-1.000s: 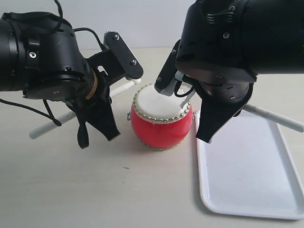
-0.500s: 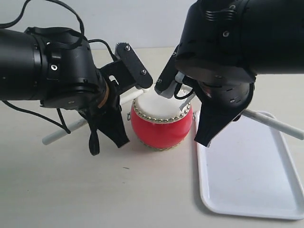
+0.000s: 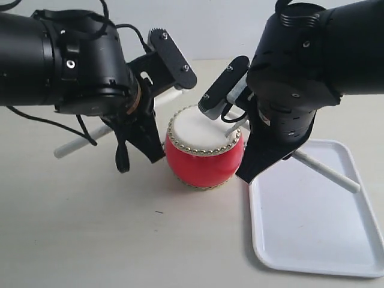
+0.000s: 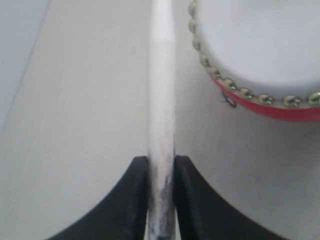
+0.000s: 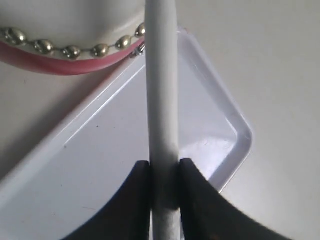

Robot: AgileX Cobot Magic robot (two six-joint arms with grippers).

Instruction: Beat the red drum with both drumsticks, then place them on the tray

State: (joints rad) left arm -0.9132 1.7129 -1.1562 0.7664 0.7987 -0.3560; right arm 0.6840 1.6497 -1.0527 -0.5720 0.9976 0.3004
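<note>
The drumstick in my left gripper points past the studded rim [image 4: 206,61], next to the cream skin [image 3: 201,129], so my left gripper should next bring that drumstick over and down onto the skin to hit the drum.
The red drum [image 3: 203,157] stands mid-table with its cream skin [image 3: 200,127] facing up. My left gripper [image 3: 155,103] is shut on a white drumstick [image 3: 84,141] that slants up past the drum's left side, beside the skin and not over it. In the left wrist view the gripper [image 4: 161,165] pinches the scuffed stick [image 4: 161,95] alongside the studded rim [image 4: 235,90]. My right gripper [image 3: 241,127] is shut on the other drumstick [image 3: 327,171], whose front end sits at the drum's right rim. In the right wrist view the gripper [image 5: 164,170] holds that stick [image 5: 161,75] above the tray [image 5: 100,165].
The white tray [image 3: 312,240] lies right of the drum, almost touching it, with nothing lying in it. Both black arms crowd the drum from either side. Bare beige tabletop [image 3: 90,228] spreads in front and to the left.
The left arm moved right toward the drum, then lifted its stick. The right arm turned, swinging its stick's rear end down and inward over the tray while the front end stayed at the rim.
</note>
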